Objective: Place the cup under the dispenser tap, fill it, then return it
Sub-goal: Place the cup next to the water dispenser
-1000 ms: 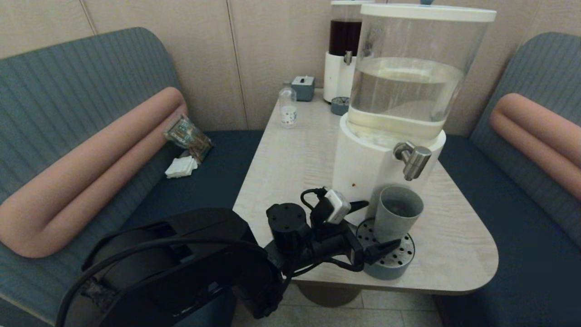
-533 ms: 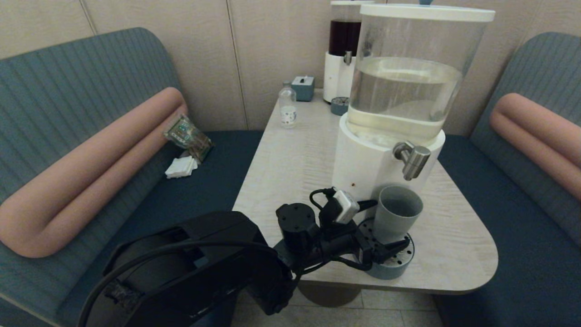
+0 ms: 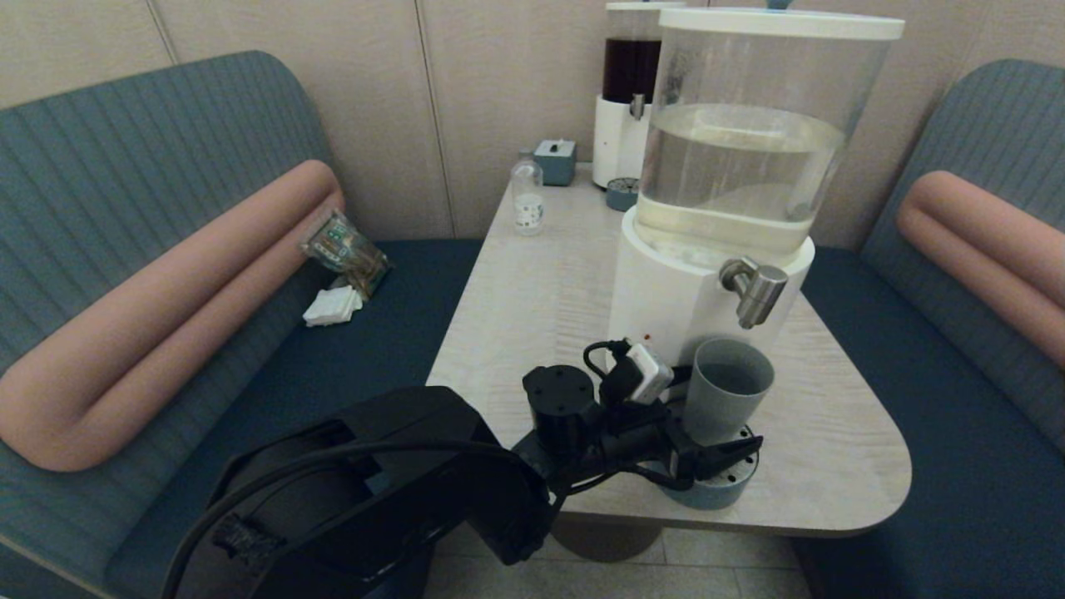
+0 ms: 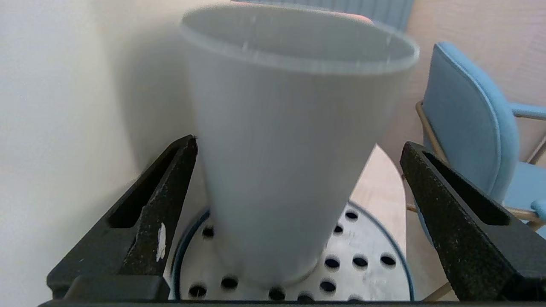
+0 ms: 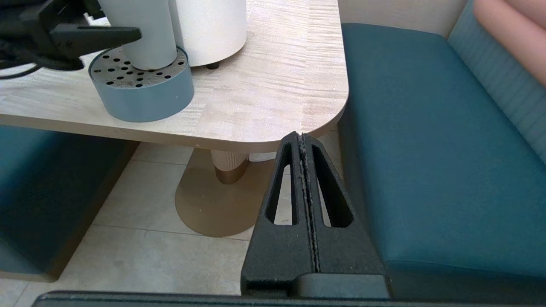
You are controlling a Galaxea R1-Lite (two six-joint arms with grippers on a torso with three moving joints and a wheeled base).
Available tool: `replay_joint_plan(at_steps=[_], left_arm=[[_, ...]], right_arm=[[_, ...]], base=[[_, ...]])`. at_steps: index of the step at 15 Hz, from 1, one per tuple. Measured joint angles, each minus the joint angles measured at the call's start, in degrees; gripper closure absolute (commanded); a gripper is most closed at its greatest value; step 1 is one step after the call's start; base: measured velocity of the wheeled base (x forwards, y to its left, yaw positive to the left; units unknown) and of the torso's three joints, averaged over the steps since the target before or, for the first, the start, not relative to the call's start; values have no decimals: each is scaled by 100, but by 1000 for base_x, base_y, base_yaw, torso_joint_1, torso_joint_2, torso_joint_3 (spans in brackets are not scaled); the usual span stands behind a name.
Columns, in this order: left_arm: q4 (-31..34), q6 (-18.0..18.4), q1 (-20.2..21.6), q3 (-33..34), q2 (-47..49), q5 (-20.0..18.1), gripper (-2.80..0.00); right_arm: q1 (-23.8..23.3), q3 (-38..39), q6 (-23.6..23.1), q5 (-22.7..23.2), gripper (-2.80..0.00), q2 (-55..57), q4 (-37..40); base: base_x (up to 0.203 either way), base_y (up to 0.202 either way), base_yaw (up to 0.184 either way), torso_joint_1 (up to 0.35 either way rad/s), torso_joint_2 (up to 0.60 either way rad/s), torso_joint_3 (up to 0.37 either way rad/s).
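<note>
The grey-blue cup (image 3: pixel 725 408) shows a dark surface (image 3: pixel 736 378) deep inside, so I expect the water in it to be well below the cup's rim when I lift it.
The grey-blue cup (image 3: pixel 728 391) stands upright on the round perforated drip tray (image 3: pixel 715 491), just below the brushed-steel dispenser tap (image 3: pixel 753 291) of the big clear-tank dispenser (image 3: pixel 732 141). My left gripper (image 3: pixel 722 409) is open, with one finger on each side of the cup's lower half. The left wrist view shows the cup (image 4: pixel 294 106) between the spread fingers (image 4: pixel 162 204), a gap on either side. My right gripper (image 5: pixel 302 136) is shut on nothing, parked low beside the table's near right corner; it does not show in the head view.
A narrower dark-liquid dispenser (image 3: pixel 630 100), a small clear bottle (image 3: pixel 527 200) and a small blue box (image 3: pixel 556 160) stand at the table's far end. The tray sits near the table's front edge (image 3: pixel 749 524). Benches flank the table.
My left arm has moved slightly to the right, bringing its open fingers further around the cup. The cup has stayed in place.
</note>
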Motion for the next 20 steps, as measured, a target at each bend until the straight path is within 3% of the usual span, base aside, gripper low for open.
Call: replay_joint_plan(at_steps=[7, 8, 15, 20], left_arm=[[410, 0, 2, -417, 28, 25, -280], [410, 0, 7, -454, 49, 35, 0], [376, 0, 18, -707, 201, 93, 0], [326, 13, 7, -459, 97, 118, 0]], right_arm=[[0, 0, 2, -1, 0, 0, 0], [0, 0, 2, -1, 0, 0, 0], [0, 0, 0, -1, 0, 0, 2], [0, 0, 2, 0, 0, 0, 2]], base=[[0, 0, 0, 0, 0, 0], [0, 0, 0, 0, 0, 0], [0, 0, 0, 0, 0, 0], [0, 0, 0, 0, 0, 0]])
